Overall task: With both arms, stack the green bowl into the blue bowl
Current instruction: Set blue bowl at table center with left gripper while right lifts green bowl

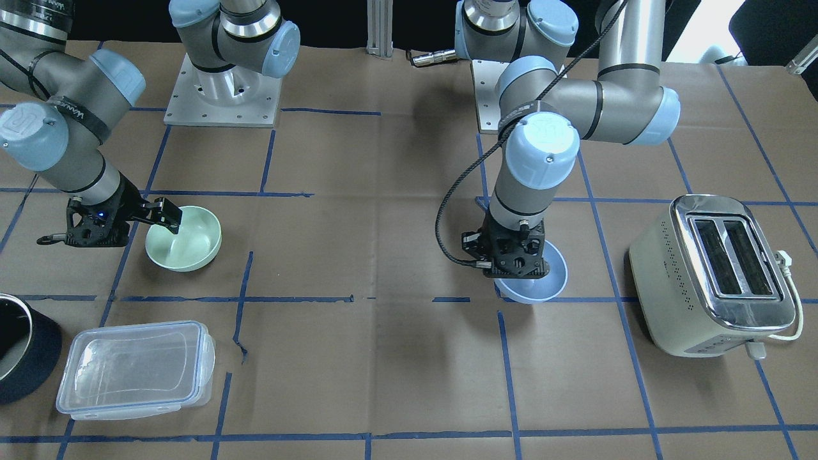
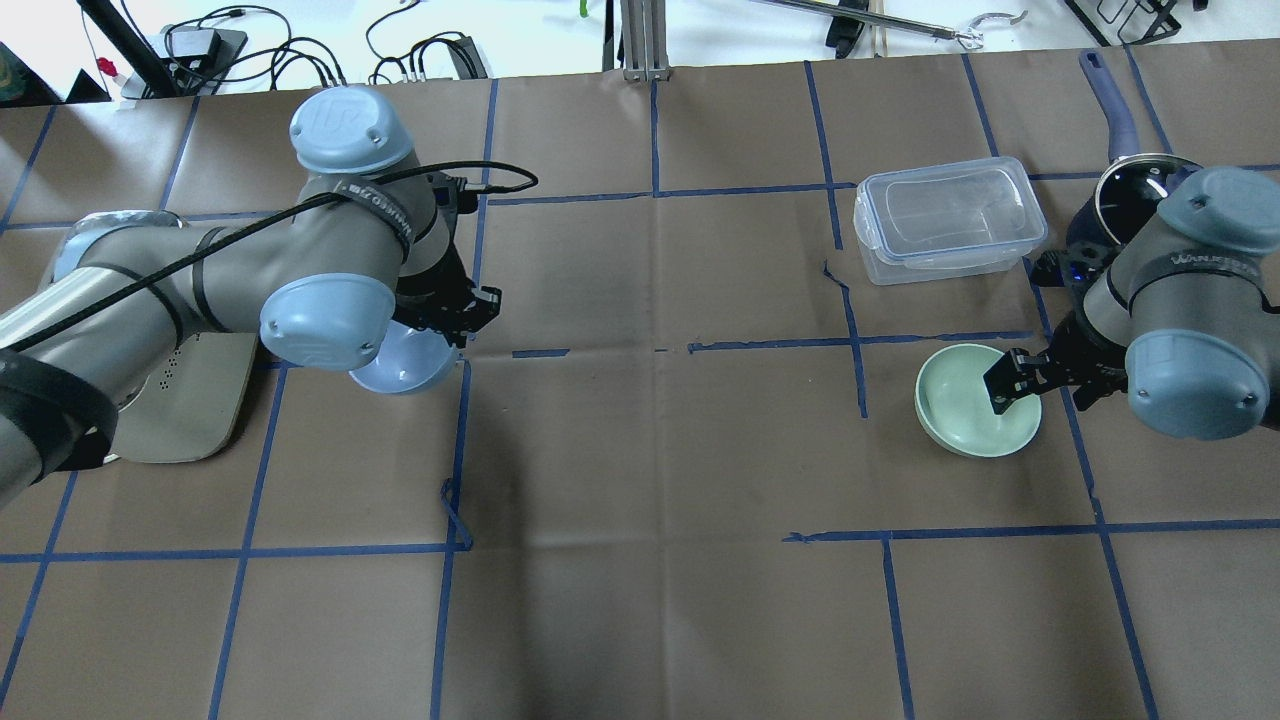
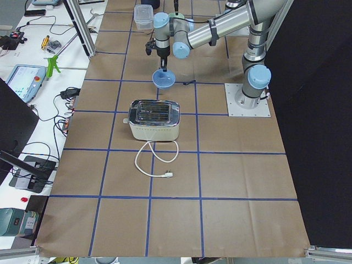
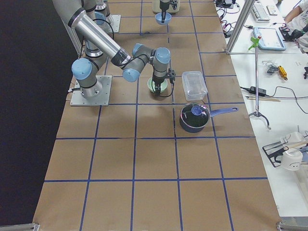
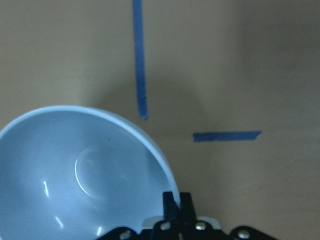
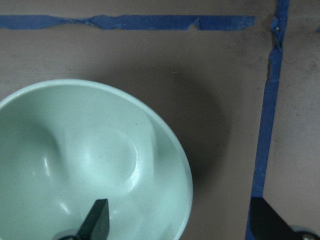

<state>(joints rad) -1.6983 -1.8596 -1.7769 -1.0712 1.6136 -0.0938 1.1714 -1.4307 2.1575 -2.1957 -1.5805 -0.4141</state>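
Note:
My gripper is going to stack the green bowl (image 1: 185, 239) into the blue bowl (image 1: 541, 285). The two are about equally wide, so I expect the green bowl to sit high and tilted inside.
The pale blue bowl (image 1: 543, 289) hangs tilted in my left gripper (image 1: 515, 260), just above the table. In the left wrist view the fingers (image 5: 172, 205) are pinched on the rim of the blue bowl (image 5: 75, 175). It also shows in the overhead view (image 2: 410, 368). The mint-green bowl (image 1: 192, 246) rests on the table on the far side. My right gripper (image 6: 182, 220) is open and straddles its rim, with one finger inside the green bowl (image 6: 90, 160) and the other outside. The green bowl also shows in the overhead view (image 2: 960, 415).
A cream toaster (image 1: 716, 275) stands beyond the blue bowl, with its cord trailing. A clear lidded container (image 1: 134, 367) and a dark pot (image 1: 13, 345) lie near the green bowl. Brown paper with blue tape lines covers the table between the two bowls.

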